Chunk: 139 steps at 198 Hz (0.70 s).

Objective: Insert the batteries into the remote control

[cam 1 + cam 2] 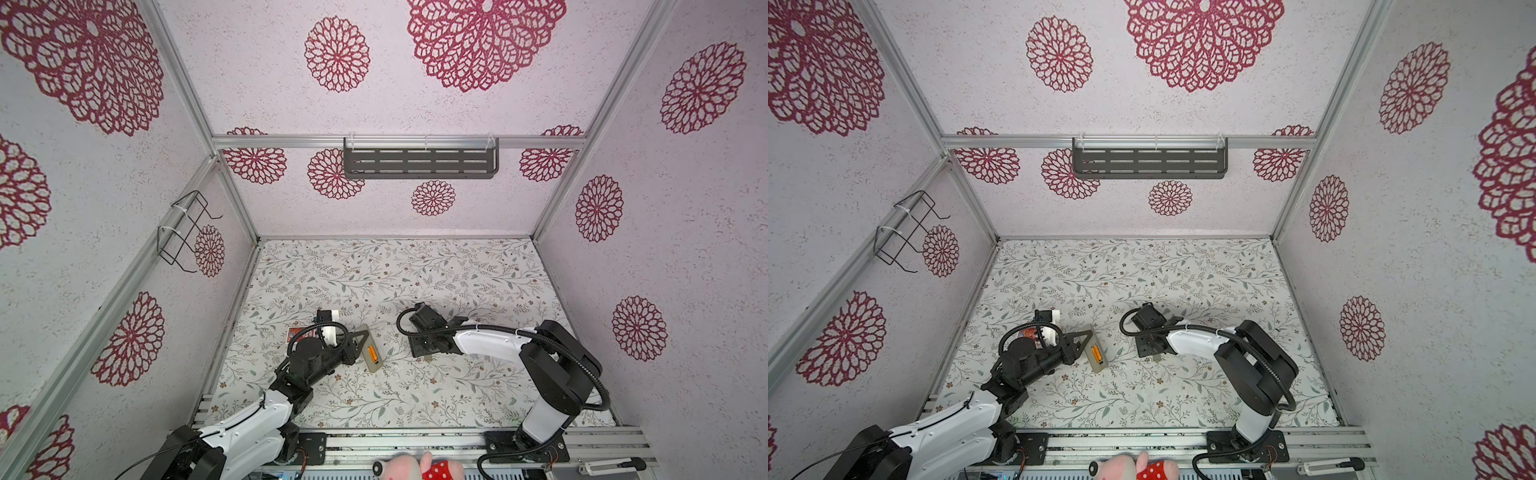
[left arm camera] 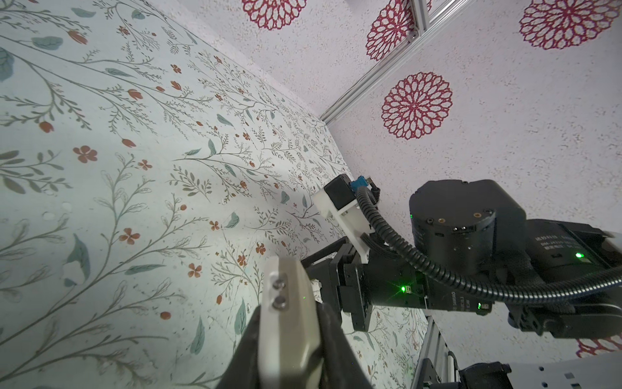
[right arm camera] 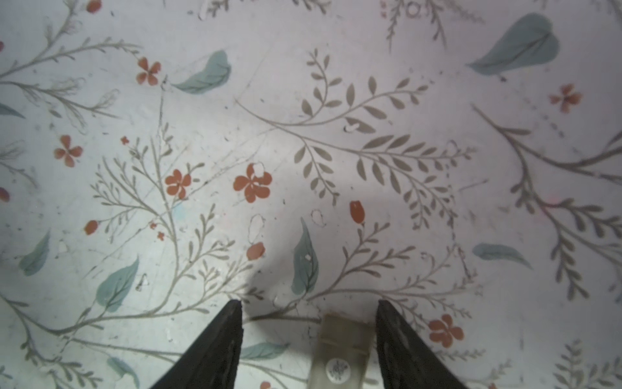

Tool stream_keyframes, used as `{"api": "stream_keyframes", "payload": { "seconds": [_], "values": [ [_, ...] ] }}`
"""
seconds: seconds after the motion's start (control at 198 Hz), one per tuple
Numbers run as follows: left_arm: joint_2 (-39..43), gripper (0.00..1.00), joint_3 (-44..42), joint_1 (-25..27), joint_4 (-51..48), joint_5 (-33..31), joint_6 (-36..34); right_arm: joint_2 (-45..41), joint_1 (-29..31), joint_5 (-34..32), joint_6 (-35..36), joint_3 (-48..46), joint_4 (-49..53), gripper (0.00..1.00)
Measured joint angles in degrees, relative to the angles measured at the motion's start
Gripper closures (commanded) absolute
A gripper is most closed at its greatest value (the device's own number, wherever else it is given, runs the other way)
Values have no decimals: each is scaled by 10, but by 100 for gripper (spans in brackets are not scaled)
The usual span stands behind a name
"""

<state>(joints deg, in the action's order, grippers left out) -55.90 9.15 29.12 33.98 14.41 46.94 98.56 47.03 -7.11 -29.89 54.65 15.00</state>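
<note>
One of my right gripper's fingers is close to the cover piece's far end (image 3: pixel 348 329), which lies off-centre, so next my right gripper moves back and centres its fingers around the cover piece's near end (image 1: pixel 428 359).
The remote control (image 1: pixel 371 348) is held back-up and slanted above the floral table, its beige-grey body showing in both top views. Orange batteries (image 1: pixel 372 354) sit in its open compartment; how many I cannot tell. My left gripper (image 1: pixel 361 336) is shut on the remote's far end; in the left wrist view the remote (image 2: pixel 289 323) fills the gap between the black fingers (image 2: pixel 336 340). My right gripper (image 3: pixel 308 303) points down at the table, open. A small beige cover piece (image 3: pixel 343 353) lies between its jaws, close to one finger.
A red printed card box (image 1: pixel 296 333) lies behind the left arm's wrist. A dark slotted shelf (image 1: pixel 419 163) hangs on the back wall and a wire rack (image 1: pixel 187 232) on the left wall. A pink plush toy (image 1: pixel 419 467) sits past the front rail.
</note>
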Motion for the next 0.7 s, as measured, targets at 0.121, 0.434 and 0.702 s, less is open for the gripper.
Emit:
{"api": "stream_keyframes", "payload": {
  "seconds": [0.121, 0.434, 0.702],
  "values": [
    [-1, 100, 0, -2, 2, 0, 0, 8, 0, -1, 6, 10, 2, 38],
    [-25, 100, 0, -3, 20, 2, 1, 1, 9, -39, 14, 17, 70, 39],
    [-60, 100, 0, -5, 53, 14, 11, -10, 32, -57, 12, 19, 115, 41]
  ]
}}
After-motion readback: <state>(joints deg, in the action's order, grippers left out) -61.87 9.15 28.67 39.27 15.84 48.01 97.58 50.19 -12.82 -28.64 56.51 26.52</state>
